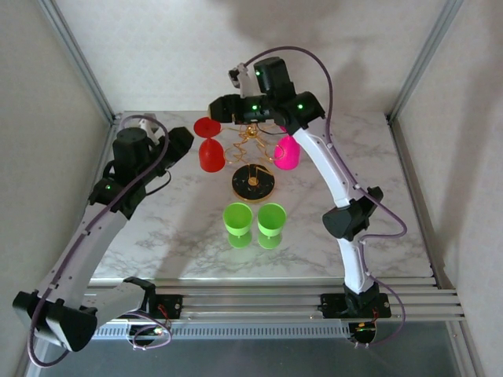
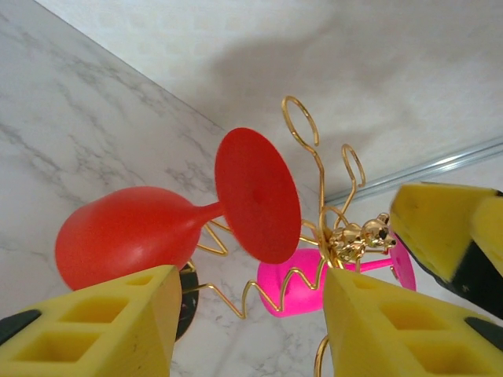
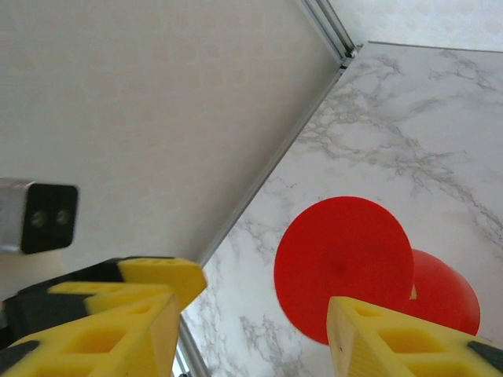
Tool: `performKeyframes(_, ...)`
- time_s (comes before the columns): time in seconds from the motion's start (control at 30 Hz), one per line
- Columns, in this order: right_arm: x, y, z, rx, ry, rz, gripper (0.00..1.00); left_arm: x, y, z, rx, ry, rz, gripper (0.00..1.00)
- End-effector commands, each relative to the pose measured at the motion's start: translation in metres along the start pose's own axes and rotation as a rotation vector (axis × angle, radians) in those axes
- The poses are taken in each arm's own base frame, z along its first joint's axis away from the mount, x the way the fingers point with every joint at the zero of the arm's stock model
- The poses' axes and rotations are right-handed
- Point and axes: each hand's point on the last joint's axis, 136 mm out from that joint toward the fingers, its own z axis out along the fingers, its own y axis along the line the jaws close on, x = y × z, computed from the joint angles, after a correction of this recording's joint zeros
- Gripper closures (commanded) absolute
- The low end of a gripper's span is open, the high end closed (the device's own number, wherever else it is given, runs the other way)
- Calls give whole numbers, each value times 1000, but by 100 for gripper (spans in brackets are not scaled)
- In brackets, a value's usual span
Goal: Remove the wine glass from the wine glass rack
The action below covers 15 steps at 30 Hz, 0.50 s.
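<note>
The red wine glass's foot (image 1: 207,127) is in line with the open fingers of my left gripper, so I should keep moving in until they straddle the foot's edge (image 1: 196,128), and then close them.
The gold wire wine glass rack (image 1: 250,141) stands mid-table on its round black-and-gold base (image 1: 252,183). A red wine glass (image 1: 210,154) hangs bowl-down on its left arm, and a pink wine glass (image 1: 286,152) hangs on its right arm. My left gripper (image 1: 182,141) is just left of the red glass. In the left wrist view it is open (image 2: 247,330), with the red bowl (image 2: 126,236), red foot (image 2: 255,196) and pink glass (image 2: 302,287) ahead. My right gripper (image 1: 218,107) hovers over the rack's top and is open (image 3: 251,338) above the red foot (image 3: 342,267).
Two green wine glasses (image 1: 237,221) (image 1: 272,221) stand upright in front of the rack's base. The marble table (image 1: 157,236) is closed in by white walls with metal frame posts (image 1: 78,59) at the back corners. The right gripper's yellow finger (image 2: 448,236) shows beside the rack's post.
</note>
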Motion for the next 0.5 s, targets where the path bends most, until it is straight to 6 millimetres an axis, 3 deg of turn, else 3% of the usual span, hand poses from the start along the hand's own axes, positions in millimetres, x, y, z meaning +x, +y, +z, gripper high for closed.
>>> performKeyframes(0.0, -15, 34, -36, -53, -77, -67, 48, -13, -22, 4, 87, -7, -1, 49)
performKeyframes(0.23, -14, 35, -52, -35, -100, -76, 48, -13, -20, 19, 96, 10, -11, 49)
performKeyframes(0.47, -10, 32, -56, -26, -97, -69, 48, -13, -17, 28, 104, 16, -17, 51)
